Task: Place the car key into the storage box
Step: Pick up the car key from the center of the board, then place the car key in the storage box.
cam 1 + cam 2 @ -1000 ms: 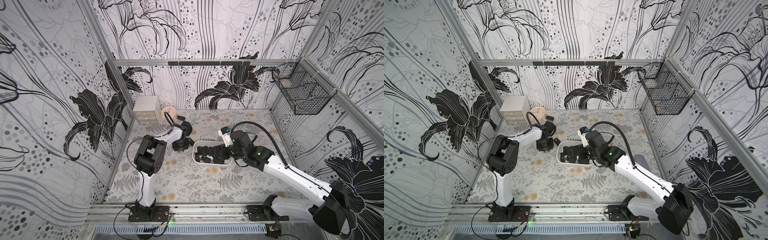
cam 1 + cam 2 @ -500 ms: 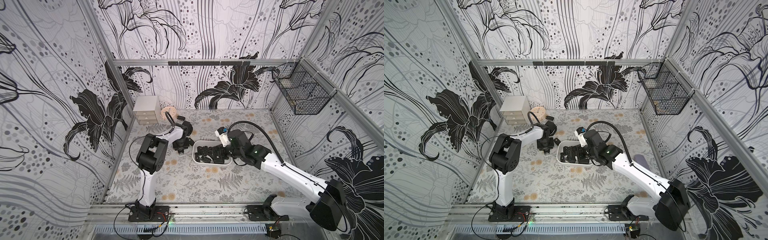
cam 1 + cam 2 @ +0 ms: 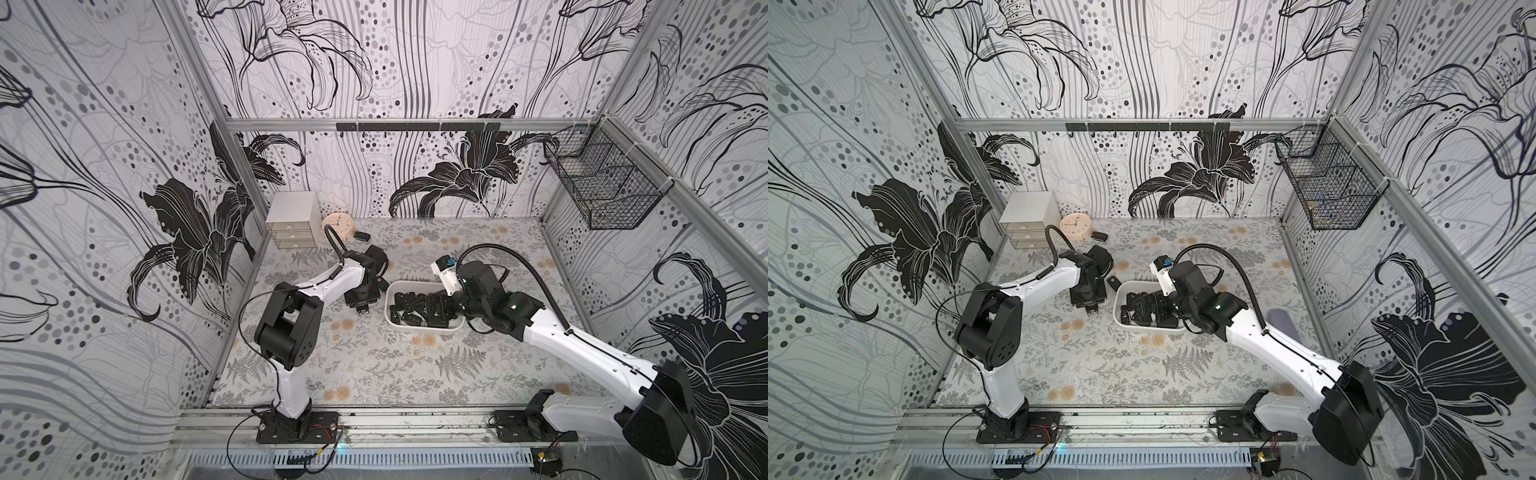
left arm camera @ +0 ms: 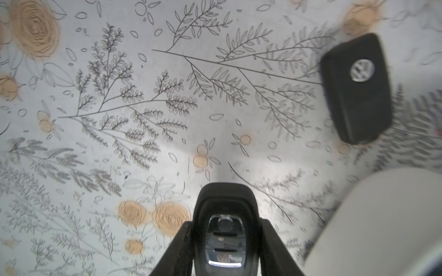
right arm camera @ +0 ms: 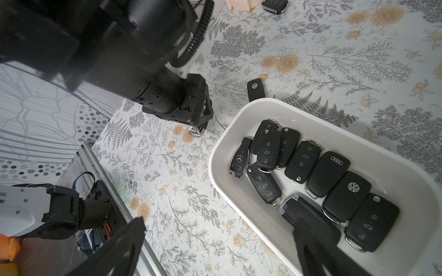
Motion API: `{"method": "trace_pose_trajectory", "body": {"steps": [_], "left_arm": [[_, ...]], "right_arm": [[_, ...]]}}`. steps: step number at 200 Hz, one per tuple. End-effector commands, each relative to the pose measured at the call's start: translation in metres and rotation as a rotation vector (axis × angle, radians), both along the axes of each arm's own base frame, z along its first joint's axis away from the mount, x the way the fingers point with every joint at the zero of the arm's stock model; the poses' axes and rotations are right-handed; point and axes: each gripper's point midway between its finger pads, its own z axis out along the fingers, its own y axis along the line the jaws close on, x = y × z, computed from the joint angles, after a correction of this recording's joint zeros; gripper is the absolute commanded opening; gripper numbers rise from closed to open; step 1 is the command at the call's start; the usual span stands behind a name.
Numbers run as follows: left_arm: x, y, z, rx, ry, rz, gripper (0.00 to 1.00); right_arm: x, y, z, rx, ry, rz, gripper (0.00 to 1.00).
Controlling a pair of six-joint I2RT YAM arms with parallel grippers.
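Observation:
The robot's left gripper has the car key (image 4: 225,241) squarely by both sides next to the open storage box (image 3: 422,307), so it should keep going over the box's rim and let go inside.
My left gripper (image 4: 224,227) points down at the table just left of the storage box and is shut on a car key (image 4: 224,208), a black fob with a chrome panel. The key's chrome end sticks out below the jaws (image 3: 363,311) (image 5: 196,131), close to the table. The storage box (image 3: 424,330) (image 3: 1142,329) (image 5: 224,143) is a shallow white bin holding several black key fobs. My right gripper (image 5: 218,227) (image 3: 430,307) hangs open over the box's near rim, holding nothing.
A second black key with a VW badge (image 4: 356,88) (image 5: 256,89) lies on the table against the box's far-left corner. Another fob (image 3: 362,236) lies by the peach clock (image 3: 337,224). A grey drawer cabinet (image 3: 293,220) stands back left. A wire basket (image 3: 602,187) hangs on the right wall.
The left jaws have narrowed onto the car key. The right arm has shifted slightly left over the box with its jaws still wide.

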Motion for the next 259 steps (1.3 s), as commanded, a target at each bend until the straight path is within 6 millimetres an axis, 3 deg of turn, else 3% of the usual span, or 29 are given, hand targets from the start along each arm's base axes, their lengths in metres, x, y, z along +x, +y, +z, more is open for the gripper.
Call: {"method": "trace_pose_trajectory", "body": {"steps": [1, 47, 99, 150, 189, 231, 259], "left_arm": [[-0.004, -0.012, 0.031, 0.000, -0.055, 0.040, 0.31], [0.000, -0.074, 0.057, -0.036, -0.109, -0.032, 0.32], [0.017, -0.139, 0.038, -0.077, -0.097, -0.117, 0.32], [0.025, -0.171, 0.012, -0.100, -0.072, -0.156, 0.32], [0.030, -0.179, -0.003, -0.083, -0.054, -0.174, 0.32], [0.030, -0.188, -0.006, -0.097, -0.046, -0.185, 0.32], [0.026, -0.206, -0.005, -0.135, -0.050, -0.196, 0.32]], "right_arm": [[-0.007, -0.004, 0.005, 0.028, -0.018, 0.005, 1.00], [-0.020, -0.020, 0.001, 0.027, -0.030, -0.019, 1.00], [-0.030, -0.046, -0.002, 0.004, -0.054, -0.079, 1.00], [-0.035, -0.057, -0.004, -0.005, -0.054, -0.108, 1.00], [-0.035, -0.058, -0.004, -0.010, -0.056, -0.110, 1.00], [-0.035, -0.058, -0.006, -0.018, -0.055, -0.104, 1.00], [-0.035, -0.057, -0.005, -0.019, -0.057, -0.102, 1.00]]}}
